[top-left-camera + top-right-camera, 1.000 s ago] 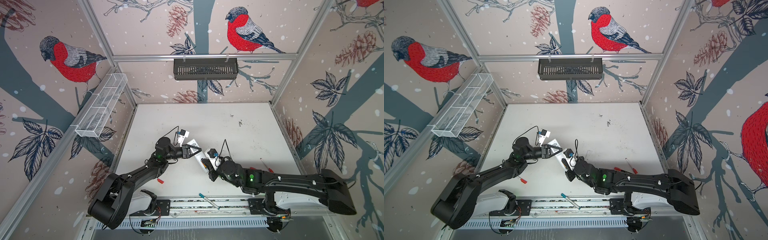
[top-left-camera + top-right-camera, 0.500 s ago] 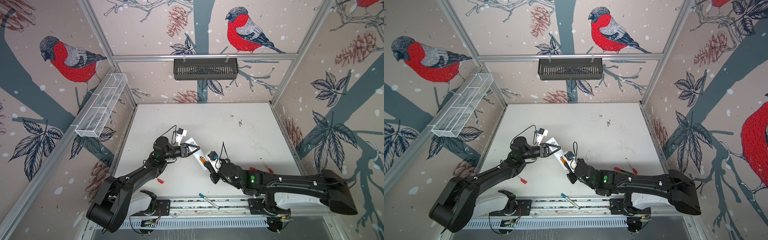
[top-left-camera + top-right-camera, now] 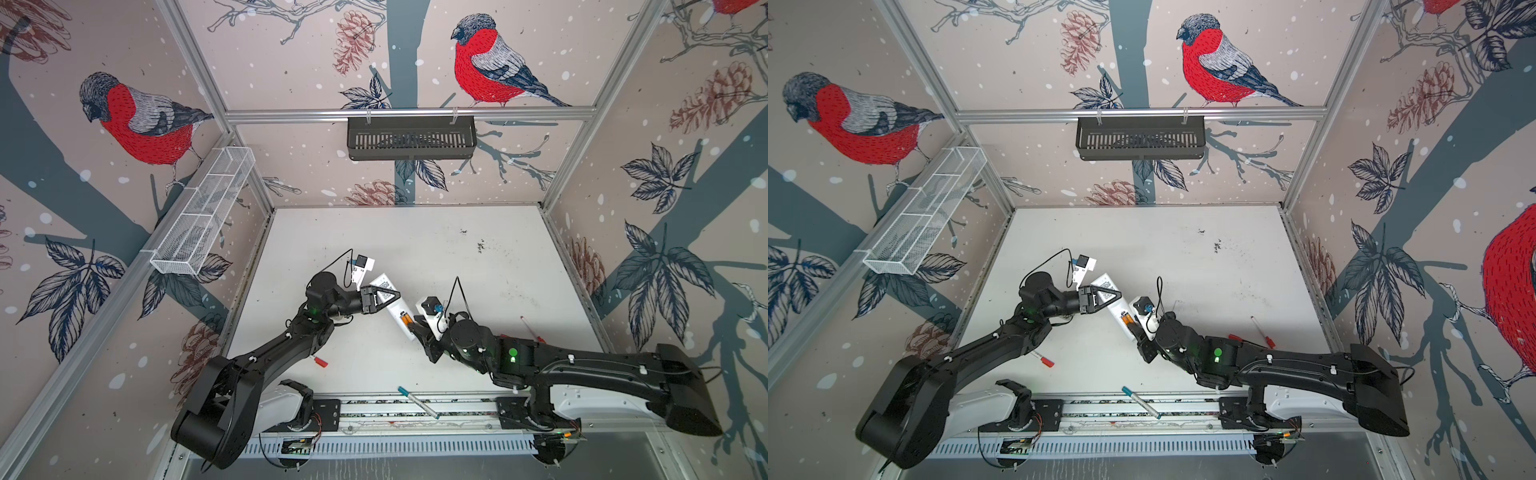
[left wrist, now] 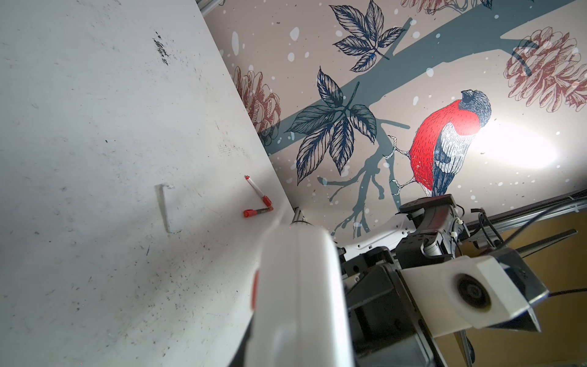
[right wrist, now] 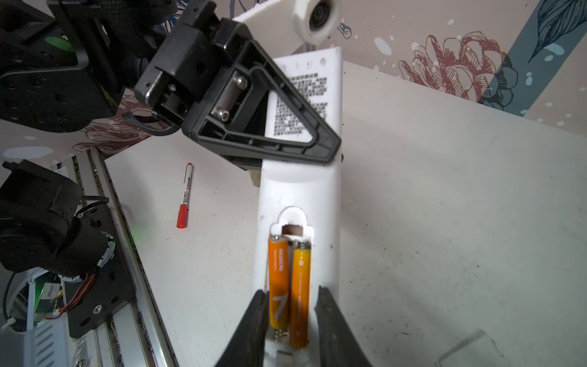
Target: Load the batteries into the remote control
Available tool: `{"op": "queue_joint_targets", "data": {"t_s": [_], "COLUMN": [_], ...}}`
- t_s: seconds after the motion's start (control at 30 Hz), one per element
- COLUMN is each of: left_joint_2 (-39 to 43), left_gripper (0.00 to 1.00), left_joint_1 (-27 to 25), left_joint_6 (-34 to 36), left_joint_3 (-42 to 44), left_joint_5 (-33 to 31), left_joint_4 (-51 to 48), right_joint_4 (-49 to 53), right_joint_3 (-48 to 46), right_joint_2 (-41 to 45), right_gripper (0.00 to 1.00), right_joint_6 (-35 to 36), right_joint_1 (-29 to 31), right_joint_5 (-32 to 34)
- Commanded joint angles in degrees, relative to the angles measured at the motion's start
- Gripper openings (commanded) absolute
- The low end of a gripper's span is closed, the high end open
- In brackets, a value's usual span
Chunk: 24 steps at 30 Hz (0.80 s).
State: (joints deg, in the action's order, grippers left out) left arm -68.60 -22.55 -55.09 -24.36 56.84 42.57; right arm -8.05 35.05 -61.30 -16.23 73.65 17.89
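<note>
My right gripper needs to close its fingers, because an orange battery (image 5: 279, 260) sticks up from the remote control's compartment. The gripper should press the battery down (image 5: 280, 302) before it gets the cover.
The white remote control (image 3: 390, 309) (image 3: 1115, 305) is held off the table, back side up, with my left gripper (image 3: 386, 296) (image 3: 1108, 296) shut across its labelled end. Two orange batteries (image 5: 279, 279) (image 5: 300, 286) lie side by side in its open compartment, and show in both top views (image 3: 404, 319) (image 3: 1126, 320). My right gripper (image 5: 290, 294) (image 3: 413, 326) is open at the compartment's near end. Its fingers (image 5: 254, 314) straddle both batteries and grip nothing. In the left wrist view the remote control (image 4: 301, 286) is a blurred white body and the jaws are hidden.
Red-capped markers lie on the table at left (image 3: 319, 360) and right (image 3: 530, 328). A teal-capped pen (image 3: 415, 401) rests on the front rail. A flat pale cover-like piece (image 4: 168, 208) lies on the table. A black basket (image 3: 411, 137) and a white mesh basket (image 3: 203, 216) hang on the walls.
My right gripper's jaws have parted and it has drawn back a little along the remote, uncovering the orange batteries. The left gripper keeps its hold and has barely shifted.
</note>
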Motion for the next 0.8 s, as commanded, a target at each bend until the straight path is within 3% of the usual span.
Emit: {"op": "queue_joint_targets", "data": {"t_s": [0.0,0.5,0.77], "left_joint_2": [0.00,0.11,0.35], "left_gripper": [0.00,0.00,0.00], "left_joint_1": [0.05,0.05,0.05], "left_joint_6": [1.25,1.83,2.00], "left_joint_3": [-0.51,-0.52,-0.36], "left_joint_5": [0.89,0.38,0.37], "left_joint_4": [0.30,-0.29,-0.48], "right_joint_4": [-1.26,-2.76,-2.46], "right_joint_3": [0.97,4.23,5.20], "right_joint_2": [-0.31,-5.56,-7.16], "right_gripper": [0.30,0.30,0.24], "right_joint_6": [1.14,2.63,2.77], "right_joint_1": [-0.43,-2.18,-2.36], "right_joint_5": [-0.74,-3.72,-3.81]}}
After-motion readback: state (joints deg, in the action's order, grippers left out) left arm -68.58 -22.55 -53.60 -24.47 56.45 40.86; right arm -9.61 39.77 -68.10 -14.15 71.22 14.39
